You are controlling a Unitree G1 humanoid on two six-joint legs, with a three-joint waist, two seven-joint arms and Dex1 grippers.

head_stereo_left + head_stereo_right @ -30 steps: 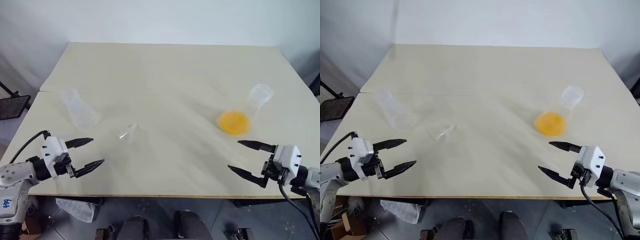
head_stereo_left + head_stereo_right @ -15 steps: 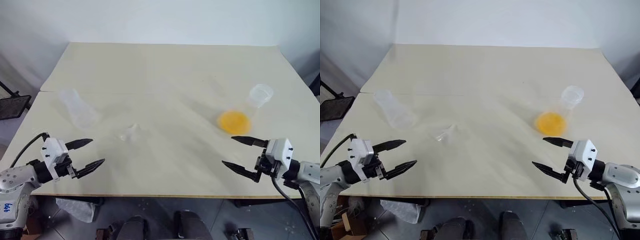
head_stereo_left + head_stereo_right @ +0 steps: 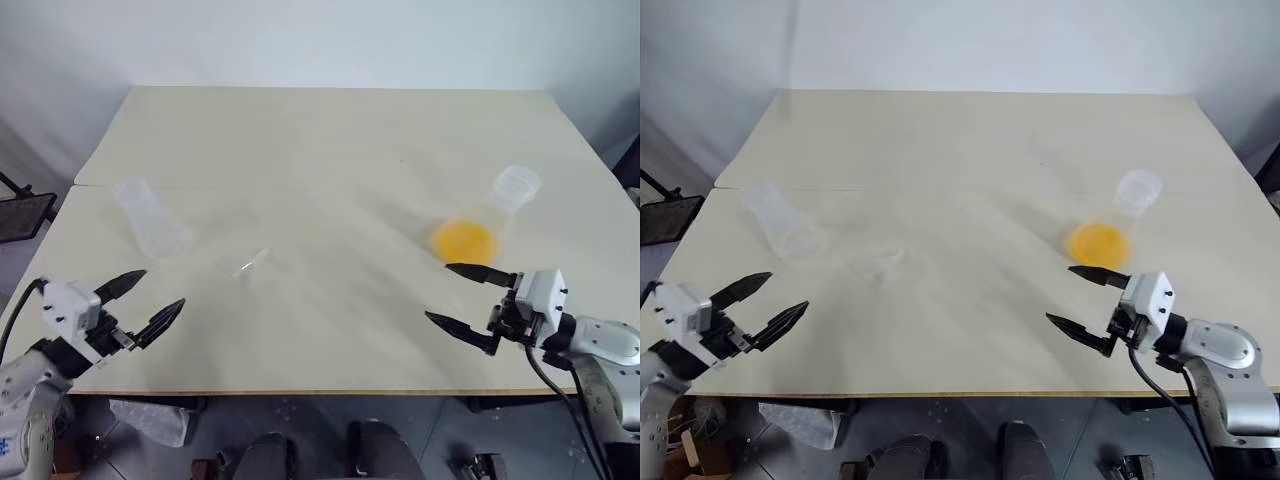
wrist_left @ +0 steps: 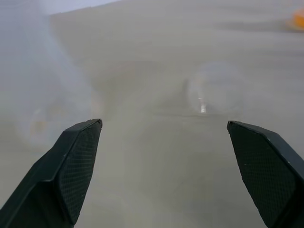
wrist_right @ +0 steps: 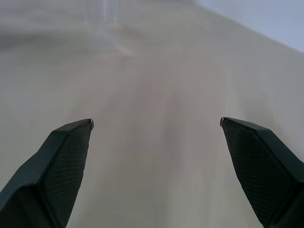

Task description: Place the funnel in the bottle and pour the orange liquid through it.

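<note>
The bottle [image 3: 153, 222] stands far away from the flask, so I should use my left gripper to move it to the table's middle [image 3: 338, 248] and then take the funnel.
The frosted bottle [image 3: 150, 218] stands at the table's left. To its right the small clear funnel [image 3: 248, 264] lies on its side on the tabletop. On the right stands a clear long-necked flask [image 3: 508, 197] with the orange liquid [image 3: 465, 239] in its base. My left gripper [image 3: 160, 290] is open and empty near the front left edge, short of the bottle and funnel. My right gripper [image 3: 438, 292] is open and empty just in front of the flask, apart from it. In the left wrist view the funnel [image 4: 213, 92] and the bottle [image 4: 42, 109] are blurred beyond the open fingers [image 4: 78, 156].
The pale table [image 3: 330, 150] reaches far back behind the three vessels, with a seam running across it at about the bottle's depth. Its front edge [image 3: 300, 390] lies close under both grippers. A dark rack [image 3: 20, 215] stands off the table's left side.
My left gripper has moved to the left, its fingers turning toward the back. My right gripper has moved left and a little up, closer in front of the flask. Both stayed open.
</note>
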